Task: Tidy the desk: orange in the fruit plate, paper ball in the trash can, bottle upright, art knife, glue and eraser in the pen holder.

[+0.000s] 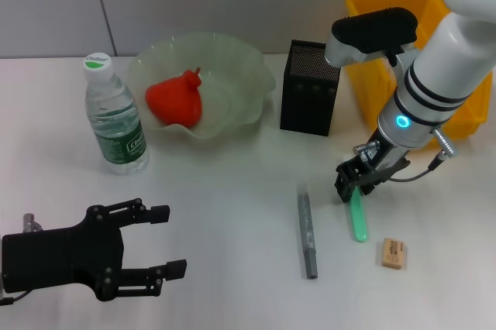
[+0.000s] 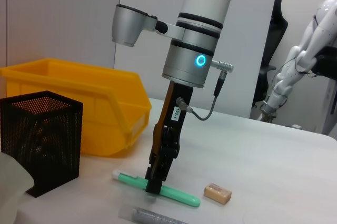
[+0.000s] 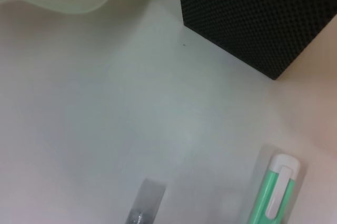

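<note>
The art knife (image 3: 275, 190) sits at a slant between my right gripper's fingers. Next, I close them squarely around the art knife's body (image 2: 172, 193) before I lift it.
My right gripper (image 1: 354, 190) is down at the middle of the green art knife (image 1: 359, 221), closing, one finger on each side of it. The left wrist view shows that gripper (image 2: 154, 184) touching down on the knife (image 2: 179, 195), which lies flat. A grey glue stick (image 1: 308, 233) lies just left of the knife and the tan eraser (image 1: 392, 253) just right. The black pen holder (image 1: 310, 90) stands behind them. The orange (image 1: 174, 101) sits in the fruit plate (image 1: 240, 74). The bottle (image 1: 115, 117) stands upright. The paper ball is out of view. My left gripper (image 1: 167, 241) rests open at the front left.
The yellow trash can (image 1: 372, 5) stands at the back right, close behind my right arm. A second white robot stands beyond the table in the left wrist view. The right wrist view shows the pen holder (image 3: 253, 13), the knife (image 3: 271, 197) and the glue (image 3: 145, 203).
</note>
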You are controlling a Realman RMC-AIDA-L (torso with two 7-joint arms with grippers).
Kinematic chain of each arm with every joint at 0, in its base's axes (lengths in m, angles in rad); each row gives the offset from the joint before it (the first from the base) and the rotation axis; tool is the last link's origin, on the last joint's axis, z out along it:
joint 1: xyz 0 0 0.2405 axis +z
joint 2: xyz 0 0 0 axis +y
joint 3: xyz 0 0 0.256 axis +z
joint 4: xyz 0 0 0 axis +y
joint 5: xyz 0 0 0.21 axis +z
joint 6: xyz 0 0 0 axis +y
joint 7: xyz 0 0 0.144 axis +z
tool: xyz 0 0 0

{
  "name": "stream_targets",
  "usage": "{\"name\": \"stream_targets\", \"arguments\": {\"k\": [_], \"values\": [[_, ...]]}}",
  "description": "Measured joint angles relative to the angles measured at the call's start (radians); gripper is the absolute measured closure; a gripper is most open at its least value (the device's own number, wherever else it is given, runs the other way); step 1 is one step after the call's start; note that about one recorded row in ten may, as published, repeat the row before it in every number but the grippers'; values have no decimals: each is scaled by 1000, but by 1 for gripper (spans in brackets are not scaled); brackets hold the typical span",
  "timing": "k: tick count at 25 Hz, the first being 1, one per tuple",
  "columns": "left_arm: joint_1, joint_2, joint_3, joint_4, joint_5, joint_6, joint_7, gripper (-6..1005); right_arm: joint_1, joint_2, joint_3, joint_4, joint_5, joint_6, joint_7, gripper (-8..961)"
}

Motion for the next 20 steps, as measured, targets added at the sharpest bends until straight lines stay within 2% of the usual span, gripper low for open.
{"name": "stream_targets", "arguments": {"k": [9,15,20], "values": [[0,1,-1,2,0,4,3,156,0,0,1,0,0,1,8,638],[0,1,-2,13,0,4,1,156,-1,-2,5,-5,0,3,8,770],[0,0,-2,15,0,4,-3,156,-1,-3,2,-5,0,3,4,763]]}}
